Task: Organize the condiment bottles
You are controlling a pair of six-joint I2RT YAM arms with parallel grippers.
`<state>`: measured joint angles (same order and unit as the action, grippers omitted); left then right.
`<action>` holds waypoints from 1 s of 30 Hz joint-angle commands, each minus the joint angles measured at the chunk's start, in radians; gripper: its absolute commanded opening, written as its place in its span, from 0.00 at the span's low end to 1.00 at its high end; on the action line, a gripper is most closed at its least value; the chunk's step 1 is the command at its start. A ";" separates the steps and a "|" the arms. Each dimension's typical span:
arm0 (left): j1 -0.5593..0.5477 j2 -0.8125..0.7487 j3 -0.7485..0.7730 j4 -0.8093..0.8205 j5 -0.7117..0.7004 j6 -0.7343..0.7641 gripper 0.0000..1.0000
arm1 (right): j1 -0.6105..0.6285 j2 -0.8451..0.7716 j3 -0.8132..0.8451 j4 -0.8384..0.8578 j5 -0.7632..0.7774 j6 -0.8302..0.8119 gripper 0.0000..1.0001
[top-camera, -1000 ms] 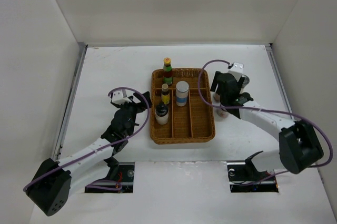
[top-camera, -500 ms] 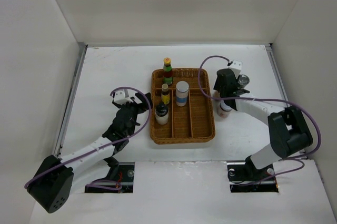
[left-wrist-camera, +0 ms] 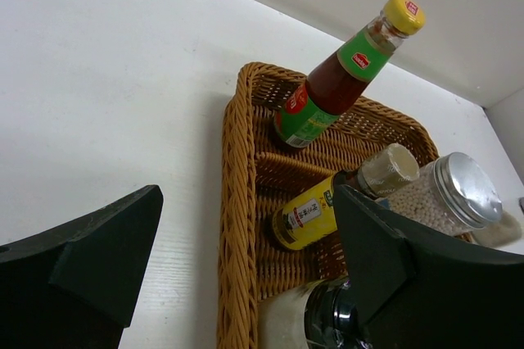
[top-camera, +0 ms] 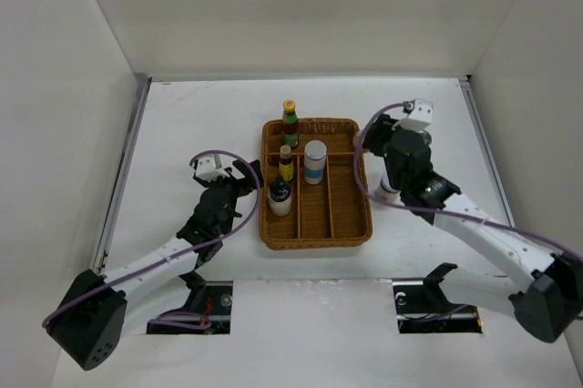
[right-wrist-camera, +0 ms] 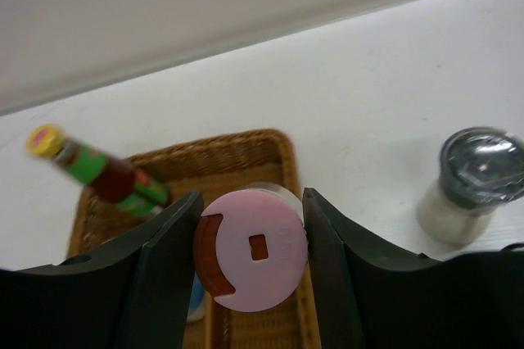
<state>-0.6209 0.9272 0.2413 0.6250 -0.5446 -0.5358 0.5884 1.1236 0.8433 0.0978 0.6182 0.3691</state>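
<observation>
My right gripper should keep bringing the pink-lidded jar to the middle compartment (top-camera: 315,220), which is open in front of the blue-banded jar, and let it go upright.
My right gripper (top-camera: 378,127) is shut on the pink-lidded jar (right-wrist-camera: 254,251), its fingers pressed on both sides of the lid, right over the right rim of the brown wicker tray (top-camera: 351,224). The silver-topped glass shaker (right-wrist-camera: 471,185) stands on the table to the right of it. In the tray stand the green-labelled yellow-capped bottle (top-camera: 290,119), a small yellow-labelled dark bottle (top-camera: 286,162), the blue-banded jar (top-camera: 315,160) and a dark-capped bottle (top-camera: 280,195). My left gripper (top-camera: 239,183) is open and empty, just left of the tray.
The tray's middle and right compartments hold nothing at the front. White walls close in the table on three sides. The tray's left rim (left-wrist-camera: 237,226) lies between my left fingers in the left wrist view.
The right arm has swung its elbow outward and turned its wrist while lifting the pink-lidded jar above the tray's right rim. The left arm has barely moved.
</observation>
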 commanded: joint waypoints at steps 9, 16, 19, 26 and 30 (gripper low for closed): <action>0.026 -0.060 -0.022 0.050 -0.008 -0.030 0.85 | 0.420 -0.099 -0.139 -0.061 0.034 0.099 0.44; 0.040 -0.082 -0.028 0.035 -0.012 -0.032 0.85 | 0.475 0.060 -0.110 0.103 0.006 0.051 0.45; 0.045 -0.071 -0.025 0.033 -0.008 -0.032 0.85 | 0.454 0.135 -0.107 0.170 0.000 0.041 0.45; 0.040 -0.048 -0.019 0.035 0.002 -0.032 0.85 | 0.406 0.303 -0.067 0.249 0.008 -0.016 0.47; 0.043 -0.039 -0.016 0.035 0.002 -0.032 0.85 | 0.400 0.331 -0.064 0.266 0.021 -0.016 0.53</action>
<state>-0.5831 0.8848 0.2237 0.6235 -0.5476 -0.5579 0.9951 1.4582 0.7311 0.2672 0.6182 0.3729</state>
